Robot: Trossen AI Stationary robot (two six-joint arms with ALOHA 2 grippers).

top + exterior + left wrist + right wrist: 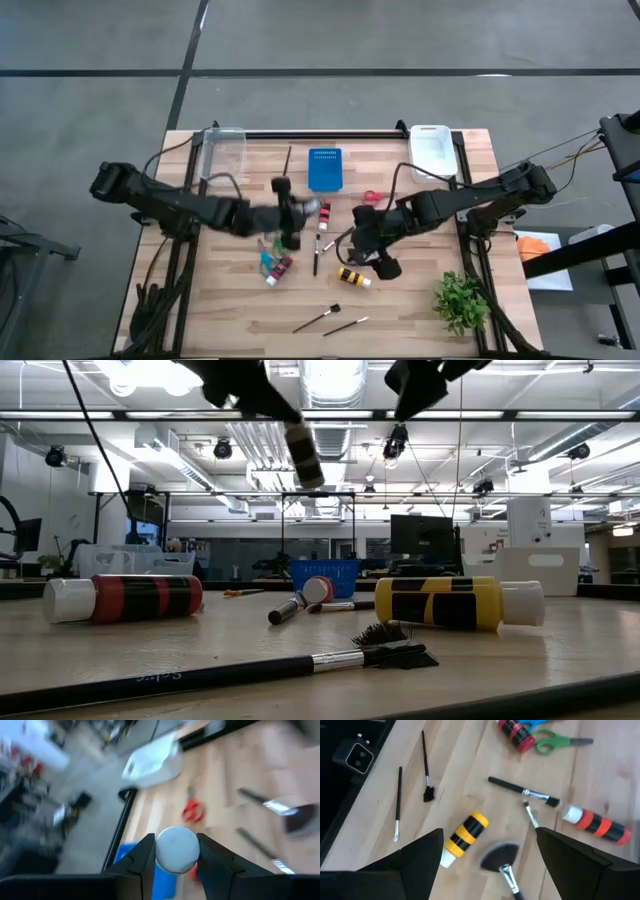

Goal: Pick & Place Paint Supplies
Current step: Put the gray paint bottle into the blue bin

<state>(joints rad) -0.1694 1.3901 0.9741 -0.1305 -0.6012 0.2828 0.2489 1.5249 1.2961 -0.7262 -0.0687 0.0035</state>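
Note:
The small paint bottle (304, 456) hangs base down and the blue holder (325, 171) is open, so the robot's left gripper keeps carrying the bottle there and lets go once the bottle's base stands inside.
My left gripper (300, 212) hangs above the middle of the table, shut on a small paint bottle with a white cap (176, 849). To its right my right gripper (378, 258) stands open and holds nothing, above a yellow-and-black bottle (465, 835) and a fan brush (500, 857) lying on the wood. An orange-and-white bottle (597, 822), a red-and-black bottle (283, 267), green scissors (560, 741), red scissors (372, 197) and thin brushes (318, 320) also lie flat on the table. My left gripper pinches the bottle between its two fingers (145, 855), one on each side of it just behind the white cap (176, 851). The bottle lies along the fingers, bottom end out past their tips. It is lifted clear of the table and tilted (303, 452).
A blue square holder (325, 168) stands at the far middle, between a clear bin at the far left (222, 150) and a white bin at the far right (432, 145). A green plant (460, 300) sits at the near right corner. Bare wood shows at the near left.

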